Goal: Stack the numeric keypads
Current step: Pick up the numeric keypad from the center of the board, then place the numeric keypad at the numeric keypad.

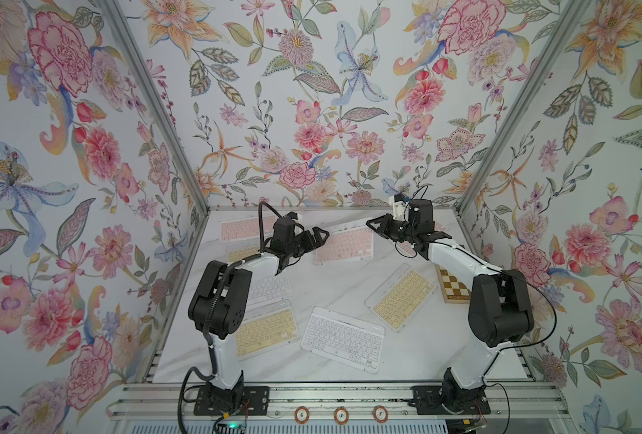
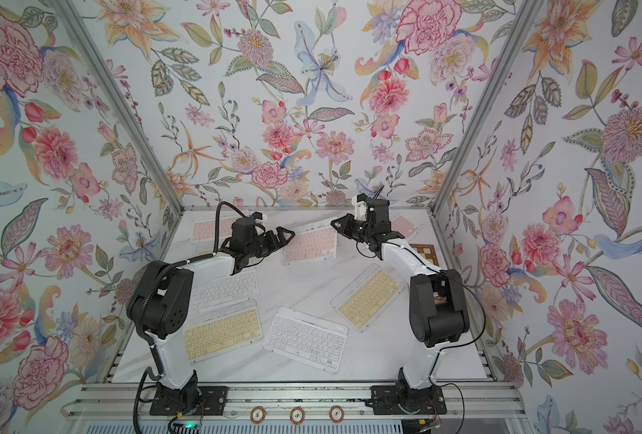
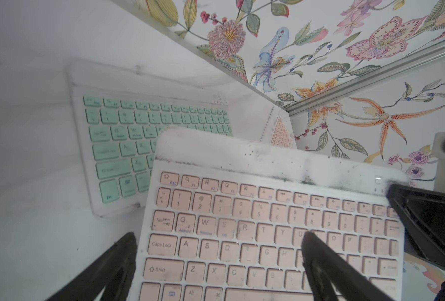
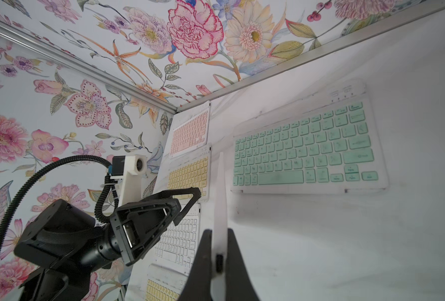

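The pink keypad point(image 1: 344, 245) points the same way as the mint keypad, so my right gripper should keep lowering it over the mint keys point(image 4: 302, 149) until it lies flat.
A pink-keyed keypad point(image 1: 343, 244) hangs tilted above the back of the table. My right gripper point(image 4: 218, 230) is shut on its far corner edge, where the thin white frame point(image 4: 221, 198) shows edge-on between the pads. My left gripper point(image 3: 218, 234) stands open at the keypad's point(image 3: 268, 234) other end. One finger point(image 3: 320, 260) lies over the keys and the other finger point(image 3: 112, 265) sits at the side edge. In both top views the two grippers point(image 1: 321, 235) point(image 1: 370, 223) face each other across it. A mint-keyed keypad point(image 3: 138, 135) lies flat beyond it.
Loose keypads lie around: pink point(image 1: 240, 227) at the back left, white point(image 1: 270, 289) and yellow point(image 1: 266, 330) under the left arm, white point(image 1: 343, 338) in front, yellow point(image 1: 402, 297) at the right. A chessboard point(image 1: 454, 285) lies under the right arm. Walls close three sides.
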Controlling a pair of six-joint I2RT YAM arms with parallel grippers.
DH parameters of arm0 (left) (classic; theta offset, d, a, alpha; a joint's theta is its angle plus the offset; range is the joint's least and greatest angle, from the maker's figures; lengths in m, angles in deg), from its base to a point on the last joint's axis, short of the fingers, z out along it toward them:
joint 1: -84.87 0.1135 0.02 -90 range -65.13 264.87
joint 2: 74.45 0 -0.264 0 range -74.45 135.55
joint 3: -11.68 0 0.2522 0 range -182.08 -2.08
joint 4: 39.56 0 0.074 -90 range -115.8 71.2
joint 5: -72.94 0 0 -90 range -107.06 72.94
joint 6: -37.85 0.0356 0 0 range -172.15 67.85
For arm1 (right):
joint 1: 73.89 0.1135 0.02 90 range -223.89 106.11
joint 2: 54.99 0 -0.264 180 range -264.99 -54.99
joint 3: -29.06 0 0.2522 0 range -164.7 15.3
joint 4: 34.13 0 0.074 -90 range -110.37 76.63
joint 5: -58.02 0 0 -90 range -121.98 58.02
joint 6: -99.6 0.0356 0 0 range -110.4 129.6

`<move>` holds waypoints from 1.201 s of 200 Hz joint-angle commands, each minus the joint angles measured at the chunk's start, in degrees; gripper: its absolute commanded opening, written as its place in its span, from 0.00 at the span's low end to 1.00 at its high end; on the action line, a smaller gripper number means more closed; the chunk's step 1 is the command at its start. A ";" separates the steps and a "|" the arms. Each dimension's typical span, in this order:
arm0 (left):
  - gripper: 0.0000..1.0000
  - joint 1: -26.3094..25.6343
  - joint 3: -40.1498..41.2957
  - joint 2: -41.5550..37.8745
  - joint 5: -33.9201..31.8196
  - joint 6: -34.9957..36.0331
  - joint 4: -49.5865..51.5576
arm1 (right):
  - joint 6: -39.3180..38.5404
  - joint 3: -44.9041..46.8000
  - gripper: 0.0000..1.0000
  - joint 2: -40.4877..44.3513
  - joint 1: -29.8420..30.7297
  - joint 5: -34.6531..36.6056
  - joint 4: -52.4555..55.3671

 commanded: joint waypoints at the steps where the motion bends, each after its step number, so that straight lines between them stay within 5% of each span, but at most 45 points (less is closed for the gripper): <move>1: 0.99 1.33 -5.63 4.03 -4.20 4.51 9.26 | -1.01 -4.84 0.00 -4.11 -1.26 -3.59 -4.36; 123: 0.99 2.92 -21.38 19.46 -1.61 2.56 13.21 | -4.59 -29.44 0.00 -27.19 -3.45 -14.58 1.24; 240: 0.99 2.77 -21.66 22.78 0.22 1.15 12.75 | -6.97 -45.89 0.07 -41.06 -4.49 -13.80 9.80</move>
